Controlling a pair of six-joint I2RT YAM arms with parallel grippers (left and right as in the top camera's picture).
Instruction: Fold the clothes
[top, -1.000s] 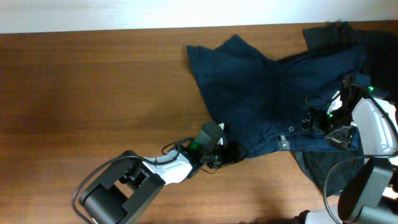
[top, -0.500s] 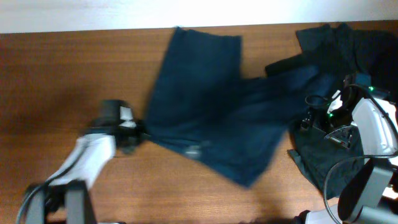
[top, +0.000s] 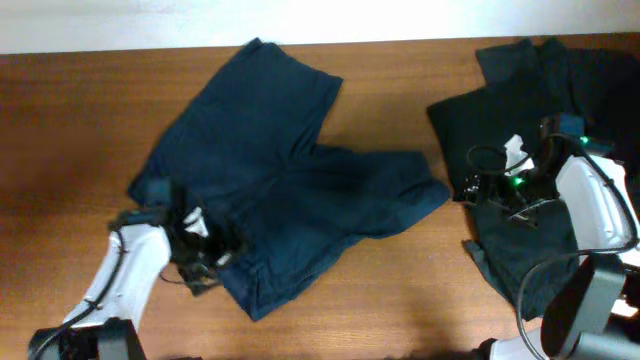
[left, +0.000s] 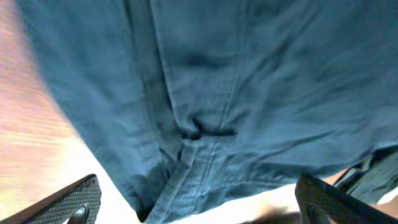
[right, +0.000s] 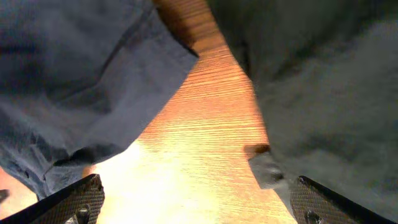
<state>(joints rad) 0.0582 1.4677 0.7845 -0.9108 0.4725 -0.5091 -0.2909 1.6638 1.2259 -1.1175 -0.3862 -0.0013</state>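
Observation:
The shorts' legs splay apart (top: 322, 149) and one hem is far from the robot's left gripper, so next the right gripper grabs that hem (top: 436, 190) and pulls the leg tight.
The navy-blue shorts (top: 280, 190) lie spread flat on the left-middle of the wooden table, one leg pointing to the far edge, the other to the right. My left gripper (top: 205, 262) sits at the shorts' near-left waistband edge. In the left wrist view its jaws (left: 199, 211) are wide open, with the shorts' fly seam (left: 199, 134) in front of them. My right gripper (top: 478, 190) is open over bare wood (right: 205, 124), between the shorts' leg hem (right: 74, 74) and the black garments (right: 329, 93).
The black garments (top: 520, 90) are heaped at the table's right end, under and around my right arm. The table's far edge meets a white wall (top: 150, 25). Bare wood (top: 70, 130) shows left of the shorts.
The shorts were swept from the right side to the left-middle and now lie spread out. My left arm swung left, then back to the waistband. My right gripper shifted slightly left.

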